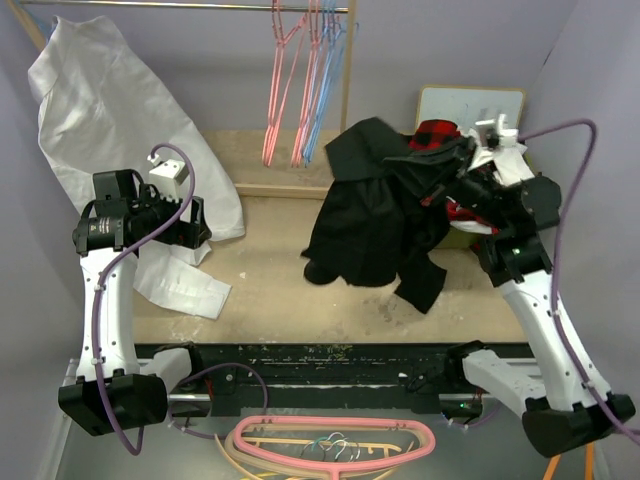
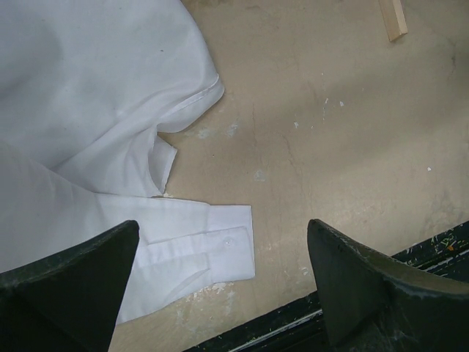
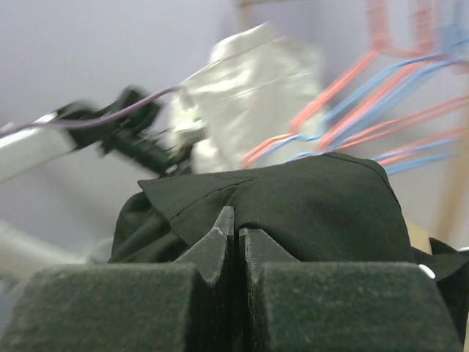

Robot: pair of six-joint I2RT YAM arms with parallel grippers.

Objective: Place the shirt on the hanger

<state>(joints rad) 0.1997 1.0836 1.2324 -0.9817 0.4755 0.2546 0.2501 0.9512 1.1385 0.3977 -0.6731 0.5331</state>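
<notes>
Next, my left gripper grips the shirt's edge once I lay the shirt on the clear space (image 1: pixel 265 278) near that gripper, since the black shirt hangs bunched (image 1: pixel 368 220) from my right gripper.
The black shirt (image 1: pixel 365 215) hangs bunched above the table at right of centre, its lower part drooping to the surface. My right gripper (image 1: pixel 443 168) is shut on a fold near its top; in the right wrist view the closed fingertips (image 3: pixel 236 231) pinch black fabric of the shirt (image 3: pixel 315 205). The light blue hanger (image 1: pixel 320 105) hangs on the rail at the back among pink ones, and shows blurred behind the shirt (image 3: pixel 410 77). My left gripper (image 1: pixel 192 224) stands open over the table at the left, with nothing between its fingers (image 2: pixel 223 224).
A big white cloth (image 1: pixel 110 110) drapes down the back left, its cuff (image 2: pixel 220 253) lying under my left gripper. Pink hangers (image 1: pixel 280 90) share the rail. A red-and-black plaid shirt (image 1: pixel 437 133) lies behind my right gripper. More pink hangers (image 1: pixel 330 440) lie below the table's near edge.
</notes>
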